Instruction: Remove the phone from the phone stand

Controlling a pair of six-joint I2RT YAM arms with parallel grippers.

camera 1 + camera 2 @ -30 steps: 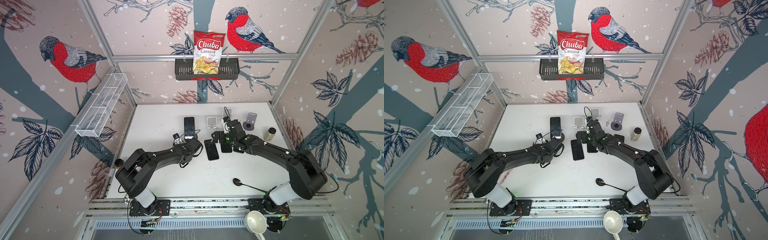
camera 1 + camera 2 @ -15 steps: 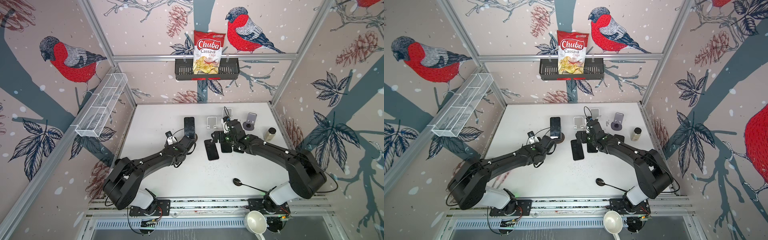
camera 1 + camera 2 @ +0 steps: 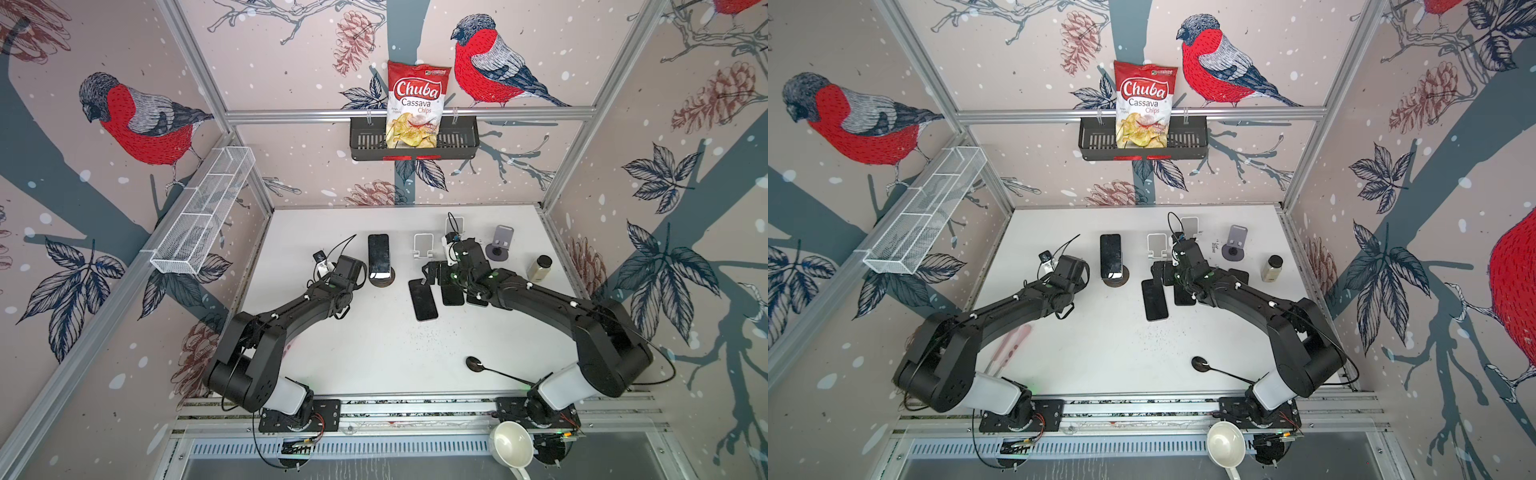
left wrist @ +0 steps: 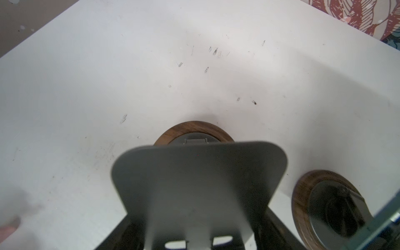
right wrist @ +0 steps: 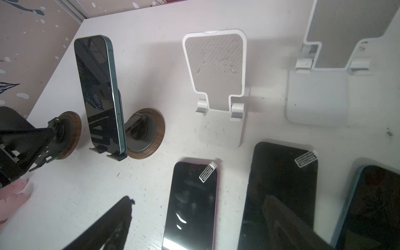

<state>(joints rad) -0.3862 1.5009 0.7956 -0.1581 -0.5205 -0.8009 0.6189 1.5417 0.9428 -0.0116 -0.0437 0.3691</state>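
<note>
I can see the empty stand's wooden base [image 4: 195, 126] flat and open table [image 4: 202, 93] behind it, so I should go on moving the stand away from the phone with my left gripper before I let go of it there.
A dark phone [image 3: 379, 254] [image 3: 1111, 255] [image 5: 99, 93] stands upright on a phone stand with a round wooden base [image 3: 383, 282] [image 5: 151, 138] [image 4: 302, 194]. Just left of it my left gripper [image 3: 350, 266] [image 3: 1073, 268] [image 4: 199, 231] is shut on a second, empty stand. That stand's grey plate [image 4: 199, 177] sits between the jaws, and its wooden base [image 4: 173, 131] [image 5: 72, 129] hangs just above the table. My right gripper [image 3: 436, 272] [image 5: 194, 227] hangs open over phones lying flat, to the right of the standing phone.
Flat phones [image 3: 423, 299] [image 3: 452, 293] lie mid-table. Behind them are two white stands [image 3: 423, 246] [image 3: 455, 224] and a grey stand [image 3: 500, 245]. A small jar [image 3: 539, 267] stands at the right. A black spoon [image 3: 494, 370] lies near the front and a pink utensil [image 3: 1011, 349] under the left arm.
My left gripper has moved left and back, from in front of the phone's stand to beside it. The right arm has not moved.
</note>
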